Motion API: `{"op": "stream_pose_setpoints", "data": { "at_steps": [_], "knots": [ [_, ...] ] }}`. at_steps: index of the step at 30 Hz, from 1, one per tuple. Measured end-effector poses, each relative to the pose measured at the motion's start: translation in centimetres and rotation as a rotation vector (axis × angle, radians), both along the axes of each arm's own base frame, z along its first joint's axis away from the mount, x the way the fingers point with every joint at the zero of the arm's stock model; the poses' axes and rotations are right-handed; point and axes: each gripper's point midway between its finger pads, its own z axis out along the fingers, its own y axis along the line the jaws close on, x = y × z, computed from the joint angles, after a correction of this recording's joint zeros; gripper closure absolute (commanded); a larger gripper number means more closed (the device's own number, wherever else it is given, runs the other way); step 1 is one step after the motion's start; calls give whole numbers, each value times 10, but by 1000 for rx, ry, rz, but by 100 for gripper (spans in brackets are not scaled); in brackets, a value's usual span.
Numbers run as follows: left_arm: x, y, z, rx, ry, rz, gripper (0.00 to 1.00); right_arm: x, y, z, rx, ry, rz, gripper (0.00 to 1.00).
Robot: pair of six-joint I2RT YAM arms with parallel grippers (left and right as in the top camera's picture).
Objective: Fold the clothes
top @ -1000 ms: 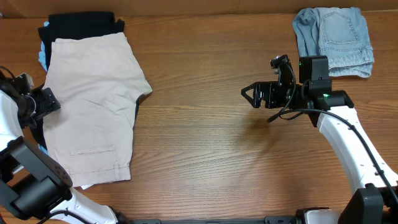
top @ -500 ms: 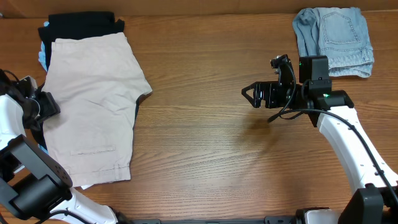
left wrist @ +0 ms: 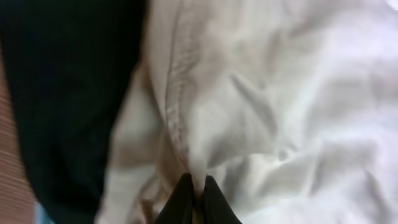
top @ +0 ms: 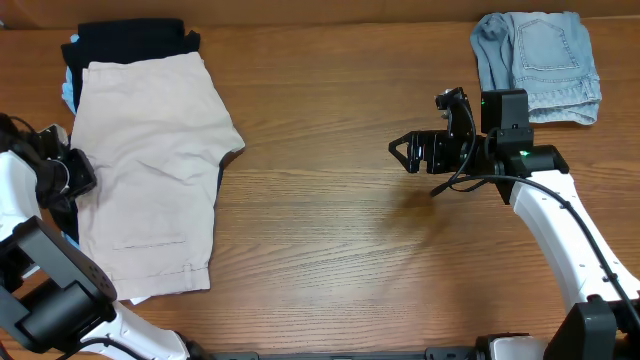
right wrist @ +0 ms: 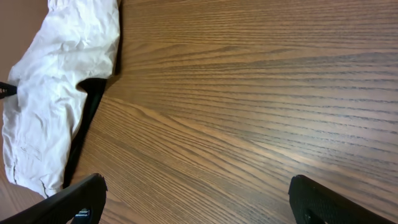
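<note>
The beige edge [left wrist: 179, 132] alone is pinched between my left gripper's fingers, so this gripper should keep pulling the beige shorts toward the open wood [top: 340, 145] until they are off the black garment.
Pale beige shorts [top: 150, 165] lie folded at the table's left, on top of black garments [top: 130, 40]. My left gripper [top: 78, 175] sits at their left edge, shut on a pinched fold of the beige cloth [left wrist: 261, 112], its black fingertips [left wrist: 180, 202] closed with cloth between them. The black garment [left wrist: 68, 106] shows to the left in the wrist view. My right gripper [top: 402, 152] hovers open over bare wood right of centre, nothing between its fingers [right wrist: 81, 196]. Faded denim shorts [top: 540, 62] lie at the back right.
A strip of light blue cloth [top: 68, 95] peeks out at the pile's left edge. Bare wooden tabletop [top: 330, 230] spans the middle. The beige shorts [right wrist: 53, 87] appear far left in the right wrist view.
My left gripper has closed on the beige shorts' left edge and shifted slightly rightward and down. The right arm has not moved.
</note>
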Motion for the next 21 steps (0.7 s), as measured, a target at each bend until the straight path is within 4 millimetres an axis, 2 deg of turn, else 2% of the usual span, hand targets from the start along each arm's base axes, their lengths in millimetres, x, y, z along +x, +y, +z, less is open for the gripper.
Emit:
{"op": "stream_pose_setpoints", "data": {
  "at_steps": [1, 3, 6, 10, 14, 18, 21],
  "knots": [
    [-1, -5, 4, -20, 9, -4, 96, 0, 0, 0, 0, 0, 1, 14],
    [0, -18, 16, -49, 29, -25, 96, 0, 0, 0, 4, 3, -6, 16],
    [8, -49, 40, -97, 46, -87, 96, 3, -2, 1, 21, 16, -36, 17],
    [32, -115, 74, -179, -1, -241, 96, 9, -16, 7, 45, 21, -106, 16],
    [56, -205, 90, -242, -64, -441, 96, 6, -38, 20, 59, 15, -180, 16],
    [67, -302, 97, -262, -124, -656, 96, -3, -59, 38, 67, 2, -248, 16],
    [67, -382, 103, -259, -193, -817, 96, -11, -74, 47, 70, -1, -294, 16]
  ]
}}
